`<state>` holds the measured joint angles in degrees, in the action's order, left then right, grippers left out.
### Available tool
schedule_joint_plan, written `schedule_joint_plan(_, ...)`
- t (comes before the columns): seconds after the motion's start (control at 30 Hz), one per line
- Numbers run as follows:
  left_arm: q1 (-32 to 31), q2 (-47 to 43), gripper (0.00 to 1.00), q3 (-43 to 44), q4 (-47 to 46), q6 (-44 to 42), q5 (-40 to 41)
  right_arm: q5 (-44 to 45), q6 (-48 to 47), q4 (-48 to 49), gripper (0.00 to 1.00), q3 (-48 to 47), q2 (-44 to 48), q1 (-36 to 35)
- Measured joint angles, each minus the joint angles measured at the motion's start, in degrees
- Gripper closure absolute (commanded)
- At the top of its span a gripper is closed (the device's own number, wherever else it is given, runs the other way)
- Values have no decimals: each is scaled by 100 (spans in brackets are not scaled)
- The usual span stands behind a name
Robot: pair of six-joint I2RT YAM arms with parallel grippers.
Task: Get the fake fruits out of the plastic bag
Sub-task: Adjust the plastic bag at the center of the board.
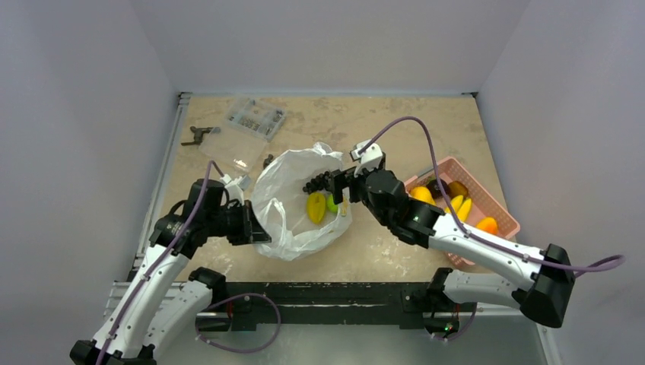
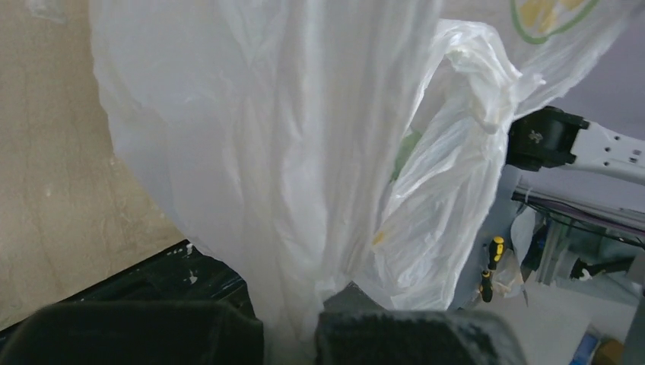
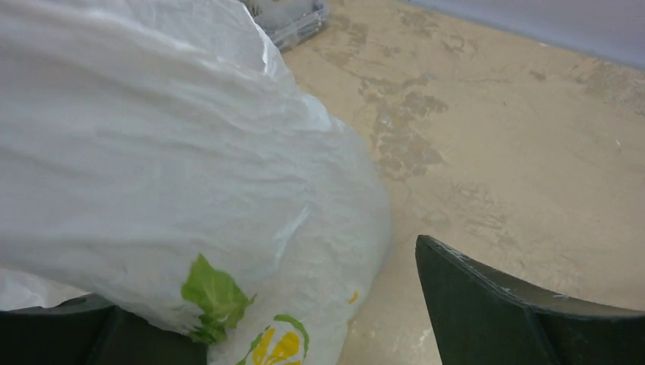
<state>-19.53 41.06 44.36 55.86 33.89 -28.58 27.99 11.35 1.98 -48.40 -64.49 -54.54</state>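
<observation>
The plastic bag's printed side (image 3: 285,251) is between the open fingers of my right gripper. I should move back and get both fingers inside, toward the yellow fruit (image 1: 316,207).
The white plastic bag (image 1: 293,199) lies open mid-table, with a yellow fruit (image 1: 316,207) and a green fruit (image 1: 332,203) inside. A dark grape bunch (image 1: 316,183) lies inside the bag near its right side, right at the tips of my right gripper (image 1: 340,187); I cannot tell whether they touch. In the right wrist view the right gripper (image 3: 258,304) is open, with the bag's printed side (image 3: 190,167) bulging between its fingers. My left gripper (image 1: 255,226) is shut on the bag's left edge. In the left wrist view, bag film (image 2: 266,152) is pinched in the left gripper (image 2: 289,338).
A pink slatted basket (image 1: 498,204) at the right holds orange and yellow fruits (image 1: 456,201). A clear parts box (image 1: 257,118) and a small dark tool (image 1: 199,135) lie at the back left. A black rail (image 1: 327,293) runs along the table's near edge.
</observation>
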Motion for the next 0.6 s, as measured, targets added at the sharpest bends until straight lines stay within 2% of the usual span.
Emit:
schedule_joint_plan(0.13, 0, -15, 100, -24, -323, -9, -562, 98, -24, -1069, 1, -136, 415, -109)
schedule_joint_plan(0.23, 0, 280, 100, -11, -599, -57, -955, 37, 37, -1784, 1, -372, 619, -168)
schedule_joint_plan(0.43, 0, 1384, 100, 33, -1036, -339, -1565, -925, 219, -2876, 5, -743, 1362, -304)
schedule_joint_plan(0.5, 0, 1663, 100, 85, -1084, -483, -1685, -1453, 197, -2922, 12, -807, 1561, -343)
schedule_joint_plan(0.6, 0, 1895, 100, 146, -1224, -662, -1808, -2503, 90, -2806, 31, -848, 1604, -564)
